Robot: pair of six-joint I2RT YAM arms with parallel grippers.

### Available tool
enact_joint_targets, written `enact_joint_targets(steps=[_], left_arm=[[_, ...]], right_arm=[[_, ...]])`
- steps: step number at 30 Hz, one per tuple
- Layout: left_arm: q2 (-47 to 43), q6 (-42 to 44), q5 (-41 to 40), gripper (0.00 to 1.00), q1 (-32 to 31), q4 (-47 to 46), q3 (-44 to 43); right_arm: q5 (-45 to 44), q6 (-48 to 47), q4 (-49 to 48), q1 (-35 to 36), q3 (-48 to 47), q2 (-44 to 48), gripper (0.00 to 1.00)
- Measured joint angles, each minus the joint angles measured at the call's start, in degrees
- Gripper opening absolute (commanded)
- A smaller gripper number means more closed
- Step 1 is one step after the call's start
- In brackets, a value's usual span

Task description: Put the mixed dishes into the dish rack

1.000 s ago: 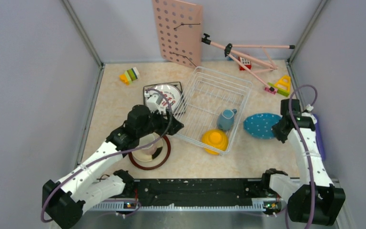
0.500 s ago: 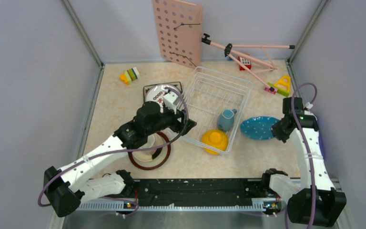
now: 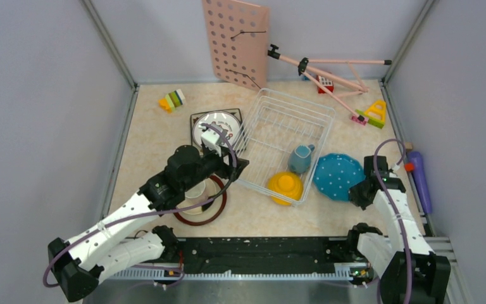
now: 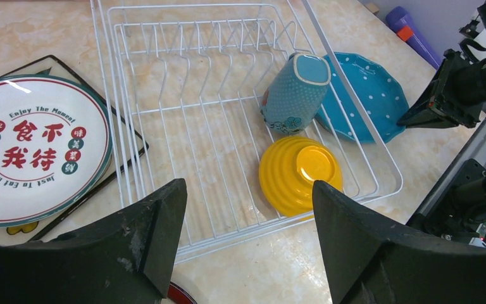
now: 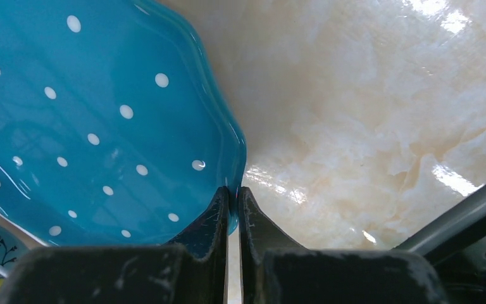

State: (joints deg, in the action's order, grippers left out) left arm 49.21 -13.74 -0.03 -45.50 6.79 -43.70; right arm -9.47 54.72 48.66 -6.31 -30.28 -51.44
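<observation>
My right gripper should raise the blue polka-dot plate so my left gripper can grab the plate's free edge (image 3: 317, 180), since the rack's open slots (image 3: 274, 120) are beyond the mug.
The white wire dish rack (image 3: 272, 120) (image 4: 183, 126) holds an upturned yellow bowl (image 3: 285, 187) (image 4: 300, 174) and a blue-grey mug (image 3: 300, 158) (image 4: 296, 92) lying in its near right corner. My right gripper (image 3: 355, 191) (image 5: 234, 190) is shut on the rim of the blue polka-dot plate (image 3: 336, 176) (image 5: 95, 120), which is lying nearly flat beside the rack's right side. My left gripper (image 3: 240, 166) (image 4: 248, 187) hangs open and empty over the rack's near left edge. The white plate with characters (image 3: 218, 121) (image 4: 31, 145) lies on a square plate left of the rack. A brown-rimmed plate (image 3: 218, 206) lies under my left arm.
A pink pegboard (image 3: 236, 41) leans on the back wall, with a pink folding stand (image 3: 323, 73) beside it. Toy blocks sit at the back left (image 3: 173, 100) and the back right (image 3: 373, 114). A purple object (image 3: 419, 180) lies along the right wall.
My right gripper has drawn back toward the near edge with the polka-dot plate, lowering it nearly flat beside the rack. My left gripper swung right, then slightly back, staying open.
</observation>
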Motion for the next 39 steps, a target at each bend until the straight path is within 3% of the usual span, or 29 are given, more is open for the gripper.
enact_joint_targets(steps=[7,12,15,18,21,23,24,26,28,34,39], left_arm=[[0.07,-0.81,0.59,0.78,0.0,0.07,0.26],[0.07,-1.09,0.94,0.78,0.0,0.02,0.39],[0.07,-1.14,1.14,0.78,0.0,0.0,0.76],[0.07,-1.16,1.51,0.78,0.0,0.02,0.98],[0.31,-1.18,1.95,0.78,0.0,-0.35,0.98],[0.55,-1.2,2.12,0.78,0.0,-0.5,0.98],[0.61,-1.2,2.14,0.78,0.0,-0.57,0.98],[0.76,-1.2,2.14,0.78,0.0,-0.74,0.98],[0.83,-1.16,2.14,0.78,0.0,-0.79,0.98],[0.9,-1.09,2.21,0.79,0.0,-0.79,1.03],[1.86,-1.11,5.77,0.78,0.0,-2.43,1.2]], right_arm=[[0.57,0.59,-5.27,-0.04,4.07,0.83,0.0],[0.2,0.83,-7.34,-0.13,4.79,1.07,0.42],[0.04,0.68,-8.7,-0.13,6.01,1.07,0.45],[0.26,0.94,-9.75,-0.13,6.95,1.4,0.58],[0.98,0.85,-11.8,-0.13,7.56,2.45,0.61],[1.51,0.92,-13.84,-0.13,8.74,3.89,0.58],[1.68,1.03,-14.8,-0.13,9.44,4.72,0.52],[1.81,1.6,-16.59,-0.13,10.84,6.32,0.29],[1.38,2.25,-17.31,-0.15,11.93,6.93,0.0],[0.31,5.55,-15.74,-0.57,11.45,7.21,0.0],[0.02,6.27,-6.45,-0.57,5.64,7.13,0.0]])
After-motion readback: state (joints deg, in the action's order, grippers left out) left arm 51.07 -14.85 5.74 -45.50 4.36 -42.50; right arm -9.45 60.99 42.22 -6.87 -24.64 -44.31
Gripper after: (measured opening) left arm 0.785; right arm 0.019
